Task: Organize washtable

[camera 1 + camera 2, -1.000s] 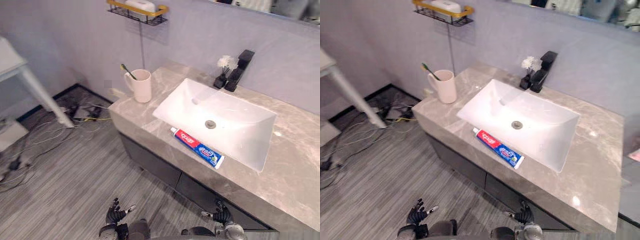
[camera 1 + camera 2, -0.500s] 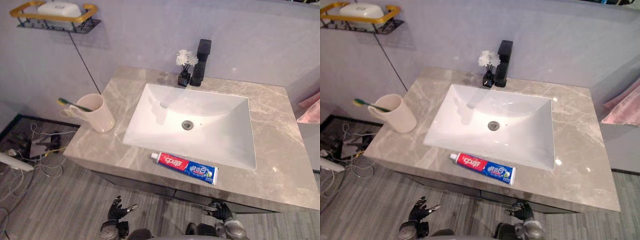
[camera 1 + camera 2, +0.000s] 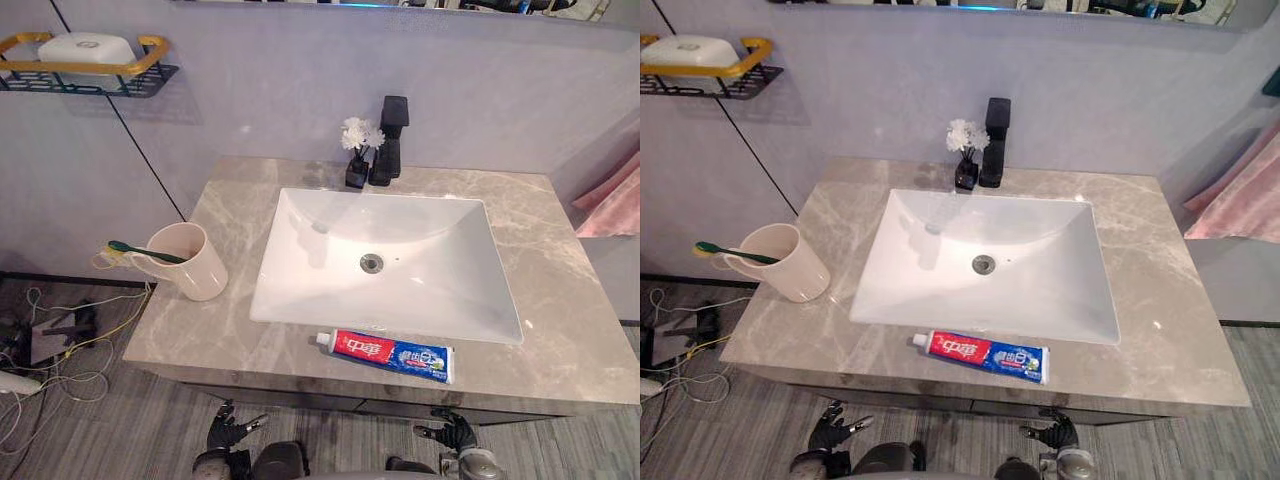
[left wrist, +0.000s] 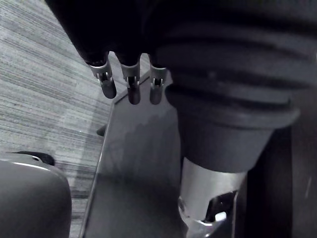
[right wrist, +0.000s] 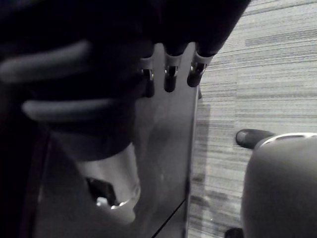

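Observation:
My gripper will lift the tube by its red cap end [image 3: 345,343] and the tube will stay straight, because the toothpaste tube's blue half [image 3: 421,360] looks smooth and uncreased.
A red and blue toothpaste tube [image 3: 385,355] lies flat on the grey marble countertop [image 3: 560,290], between the front edge and the white sink [image 3: 300,250]. At the counter's left end stands a cream cup [image 3: 190,265] with a green toothbrush [image 3: 145,253] leaning out of it. My left hand [image 3: 228,432] and right hand [image 3: 452,432] hang low in front of the counter, below its edge, both open and holding nothing. The wrist views show the left hand's fingers [image 4: 130,82] and the right hand's fingers [image 5: 169,74] straight over the floor.
A black faucet [image 3: 390,135] and a small vase of white flowers [image 3: 357,150] stand behind the sink. A gold-rimmed wall rack [image 3: 85,75] with a soap bar hangs at the upper left. Cables [image 3: 60,340] litter the floor at left. Pink cloth [image 3: 615,195] hangs at right.
The whole picture has shifted, so the camera has turned; the washtable now lies square ahead. The things on it have not moved. Both hands stay low and open.

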Robot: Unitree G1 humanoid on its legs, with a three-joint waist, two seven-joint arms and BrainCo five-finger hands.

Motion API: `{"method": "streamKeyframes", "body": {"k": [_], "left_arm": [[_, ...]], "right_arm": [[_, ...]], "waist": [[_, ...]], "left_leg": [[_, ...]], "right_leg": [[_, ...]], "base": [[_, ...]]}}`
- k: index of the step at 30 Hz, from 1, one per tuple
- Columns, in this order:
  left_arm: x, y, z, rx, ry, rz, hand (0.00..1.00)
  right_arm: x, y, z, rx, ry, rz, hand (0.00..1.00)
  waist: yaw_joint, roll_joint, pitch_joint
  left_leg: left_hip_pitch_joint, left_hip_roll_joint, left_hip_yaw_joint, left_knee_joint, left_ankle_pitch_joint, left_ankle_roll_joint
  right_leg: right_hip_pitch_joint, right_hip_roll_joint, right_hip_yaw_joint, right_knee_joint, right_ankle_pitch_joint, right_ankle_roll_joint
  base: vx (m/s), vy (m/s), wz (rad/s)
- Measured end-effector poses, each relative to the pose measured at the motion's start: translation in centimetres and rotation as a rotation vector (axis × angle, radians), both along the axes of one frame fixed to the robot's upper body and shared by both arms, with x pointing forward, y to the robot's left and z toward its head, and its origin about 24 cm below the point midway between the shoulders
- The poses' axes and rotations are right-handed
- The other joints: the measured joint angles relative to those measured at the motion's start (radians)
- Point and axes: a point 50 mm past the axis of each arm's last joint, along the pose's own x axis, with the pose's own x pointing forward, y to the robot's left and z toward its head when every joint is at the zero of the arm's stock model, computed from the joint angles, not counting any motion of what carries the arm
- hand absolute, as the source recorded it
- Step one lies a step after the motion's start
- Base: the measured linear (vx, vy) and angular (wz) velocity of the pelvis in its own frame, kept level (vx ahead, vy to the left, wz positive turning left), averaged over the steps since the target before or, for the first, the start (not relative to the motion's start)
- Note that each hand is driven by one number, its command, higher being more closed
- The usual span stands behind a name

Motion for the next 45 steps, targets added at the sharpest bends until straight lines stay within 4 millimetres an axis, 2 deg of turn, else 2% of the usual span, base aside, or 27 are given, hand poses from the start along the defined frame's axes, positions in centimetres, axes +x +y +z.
{"method": "streamKeyframes", "body": {"k": [1,4,16,21,22,28,39,42,44,45], "left_arm": [[-0.1,0.2,0.0,0.006,0.002,-0.001,0.00],[-0.2,0.2,-0.1,0.003,0.009,-0.002,0.00],[-0.8,0.2,-0.5,-0.002,0.039,0.001,0.00],[-0.8,0.4,-0.4,0.006,0.040,0.001,0.00],[-1.0,2.2,-0.1,0.046,0.039,0.032,0.00],[-1.0,2.2,-0.1,0.046,0.039,0.032,0.00],[-1.5,1.8,-0.5,0.048,0.081,0.001,0.00],[-1.5,2.9,-0.3,0.067,0.080,0.038,0.00],[-1.3,4.5,0.2,0.107,0.064,0.075,0.00],[-1.2,5.9,0.8,0.141,0.049,0.102,0.00]], "right_arm": [[-0.1,0.0,0.0,-0.001,0.003,-0.002,0.00],[-0.1,0.0,0.0,-0.001,-0.001,0.000,0.00],[-1.2,-0.5,-0.7,-0.018,0.061,-0.016,0.00],[-1.5,-1.4,-0.6,-0.049,0.077,-0.001,0.00],[-1.3,-3.5,-0.2,-0.102,0.084,-0.018,0.00],[-1.4,-3.5,-0.2,-0.101,0.085,-0.021,0.00],[-3.6,-5.4,-0.3,-0.061,0.087,-0.254,0.00],[-3.4,-6.0,0.0,-0.067,0.074,-0.279,0.00],[-3.4,-6.4,0.1,-0.069,0.067,-0.296,0.00],[-3.4,-6.7,0.2,-0.074,0.063,-0.305,0.00]], "waist": [[-0.001,-0.006,-0.007],[-0.003,-0.001,-0.009],[-0.004,-0.001,-0.037],[-0.004,-0.007,-0.038],[-0.005,-0.012,-0.042],[-0.005,-0.012,-0.042],[-0.007,-0.005,-0.038],[-0.007,-0.002,-0.038],[-0.007,-0.003,-0.038],[-0.006,-0.002,-0.038]], "left_leg": [[0.025,-0.012,0.009,-0.036,0.013,0.006],[0.053,-0.026,0.018,-0.080,0.035,0.008],[0.092,-0.005,-0.016,-0.148,0.082,-0.012],[0.103,-0.006,-0.017,-0.178,0.099,-0.012],[0.112,-0.008,-0.019,-0.201,0.106,-0.013],[0.113,-0.008,-0.019,-0.202,0.107,-0.013],[0.170,-0.012,-0.042,-0.293,0.164,-0.017],[0.185,-0.012,-0.049,-0.323,0.181,-0.017],[0.182,-0.012,-0.061,-0.333,0.191,-0.018],[0.182,-0.012,-0.070,-0.344,0.196,-0.021]], "right_leg": [[0.001,-0.010,0.009,0.000,0.000,0.000],[0.001,-0.015,0.023,-0.001,-0.001,0.002],[0.020,0.014,0.003,-0.011,0.000,0.008],[0.018,0.013,0.004,-0.014,0.002,0.010],[0.019,0.014,0.002,-0.020,0.002,0.010],[0.021,0.014,0.001,-0.020,0.002,0.010],[0.049,0.012,-0.029,-0.019,0.002,0.010],[0.054,0.012,-0.037,-0.023,0.002,0.010],[0.055,0.012,-0.053,-0.026,0.002,0.010],[0.055,0.012,-0.060,-0.027,0.002,0.010]], "base": [[0.00,0.079,-0.20],[0.01,0.046,-0.14],[0.00,-0.040,0.04],[-0.03,-0.003,0.00],[0.00,0.000,0.00],[0.00,0.000,0.00],[-0.04,-0.016,0.06],[-0.06,-0.016,0.08],[-0.06,-0.023,0.20],[-0.03,-0.019,0.16]]}}
